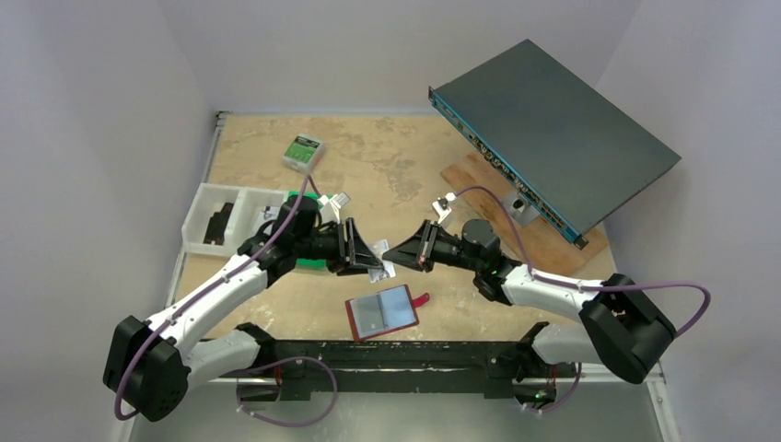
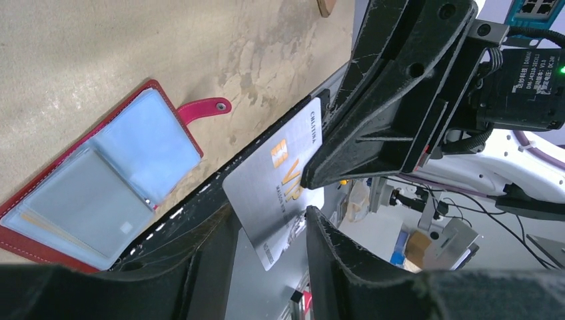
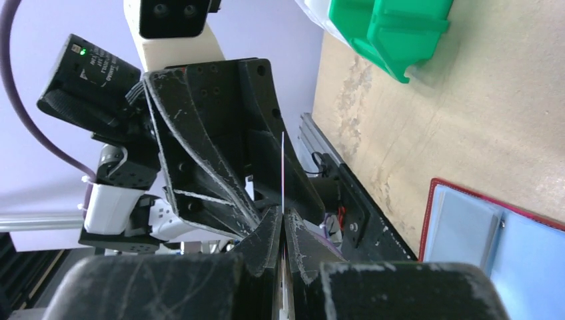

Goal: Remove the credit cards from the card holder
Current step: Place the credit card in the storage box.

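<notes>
The silver card (image 2: 288,157) is in my right gripper, far from the white divided tray, so next my left gripper takes hold of the card's loose end (image 2: 268,237) and carries the card to the tray.
The red card holder (image 1: 382,311) lies open on the table near the front edge, its pale blue pockets up and its snap tab to the right; it also shows in the left wrist view (image 2: 100,187) and the right wrist view (image 3: 493,227). Above it, my right gripper (image 3: 282,227) is shut on a silver credit card (image 2: 280,180) marked VIP, seen edge-on (image 3: 283,173) from that wrist. My left gripper (image 2: 266,260) faces it, jaws open on either side of the card's free end, with a gap showing. The two grippers meet tip to tip (image 1: 382,261).
A green bin (image 3: 393,33) and a white divided tray (image 1: 198,230) sit at the left, behind my left arm. A small green-and-white box (image 1: 302,150) lies farther back. A dark flat network unit (image 1: 553,147) leans on a wooden board (image 1: 479,180) at the right.
</notes>
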Controlling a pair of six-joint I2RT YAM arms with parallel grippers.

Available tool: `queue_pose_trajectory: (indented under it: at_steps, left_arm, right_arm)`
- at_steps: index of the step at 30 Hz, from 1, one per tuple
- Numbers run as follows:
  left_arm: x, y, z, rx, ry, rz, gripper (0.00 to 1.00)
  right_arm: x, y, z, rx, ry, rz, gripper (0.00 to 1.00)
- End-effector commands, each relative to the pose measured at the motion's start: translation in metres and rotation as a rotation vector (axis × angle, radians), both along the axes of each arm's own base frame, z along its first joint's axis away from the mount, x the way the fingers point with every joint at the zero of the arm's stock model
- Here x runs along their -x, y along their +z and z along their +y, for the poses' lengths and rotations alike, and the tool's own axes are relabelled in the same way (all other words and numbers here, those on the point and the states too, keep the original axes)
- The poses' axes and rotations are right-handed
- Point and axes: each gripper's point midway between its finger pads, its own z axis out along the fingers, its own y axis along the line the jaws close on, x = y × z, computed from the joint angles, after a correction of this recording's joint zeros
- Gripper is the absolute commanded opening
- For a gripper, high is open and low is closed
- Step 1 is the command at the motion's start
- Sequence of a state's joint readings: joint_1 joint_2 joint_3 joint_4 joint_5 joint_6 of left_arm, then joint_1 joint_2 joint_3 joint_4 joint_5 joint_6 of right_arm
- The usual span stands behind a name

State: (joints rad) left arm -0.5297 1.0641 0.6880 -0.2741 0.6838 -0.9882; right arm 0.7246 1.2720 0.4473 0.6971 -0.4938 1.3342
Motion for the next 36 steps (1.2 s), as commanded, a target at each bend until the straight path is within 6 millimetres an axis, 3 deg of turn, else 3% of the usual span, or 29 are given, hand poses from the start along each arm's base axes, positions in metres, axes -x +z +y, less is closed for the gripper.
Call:
queue_pose_trajectory:
  at_steps: [1,6,10,11,17,19,21,29,32,36]
  left_arm:
    - [-0.004,0.006,-0.003,0.043,-0.003,-0.013,0.40]
    - [-0.007,0.008,-0.004,0.064,0.006,-0.013,0.28]
    - [-0.009,0.011,-0.006,0.075,0.009,-0.015,0.00]
    - [-0.009,0.011,-0.006,0.072,0.011,-0.018,0.00]
    - [-0.014,0.001,0.020,-0.130,0.056,-0.074,0.00]
    - [-0.019,-0.003,0.040,-0.263,0.102,-0.098,0.00]
    - [-0.022,-0.008,0.074,-0.461,0.160,-0.105,0.00]
    - [-0.064,0.032,0.221,-1.221,0.475,-0.197,0.00]
    - [-0.079,0.039,0.251,-1.384,0.530,-0.166,0.00]
    - [-0.101,0.035,0.273,-1.541,0.534,-0.118,0.00]
  right_arm:
    - [0.003,0.025,0.003,-0.075,0.021,-0.044,0.00]
    - [0.005,0.023,0.004,-0.070,0.027,-0.045,0.00]
    - [0.007,0.018,0.008,-0.046,0.040,-0.049,0.00]
    - [0.007,0.016,0.009,-0.035,0.039,-0.053,0.04]
    - [-0.002,0.008,0.002,0.113,-0.001,-0.105,0.63]
    - [-0.003,0.001,-0.003,0.185,-0.011,-0.103,0.74]
    - [-0.005,0.000,-0.009,0.234,-0.035,-0.112,0.78]
    - [-0.006,-0.002,-0.023,0.339,-0.053,-0.172,0.80]
    - [-0.005,-0.003,-0.024,0.359,-0.040,-0.182,0.80]
    - [-0.005,-0.002,-0.026,0.384,-0.023,-0.204,0.80]
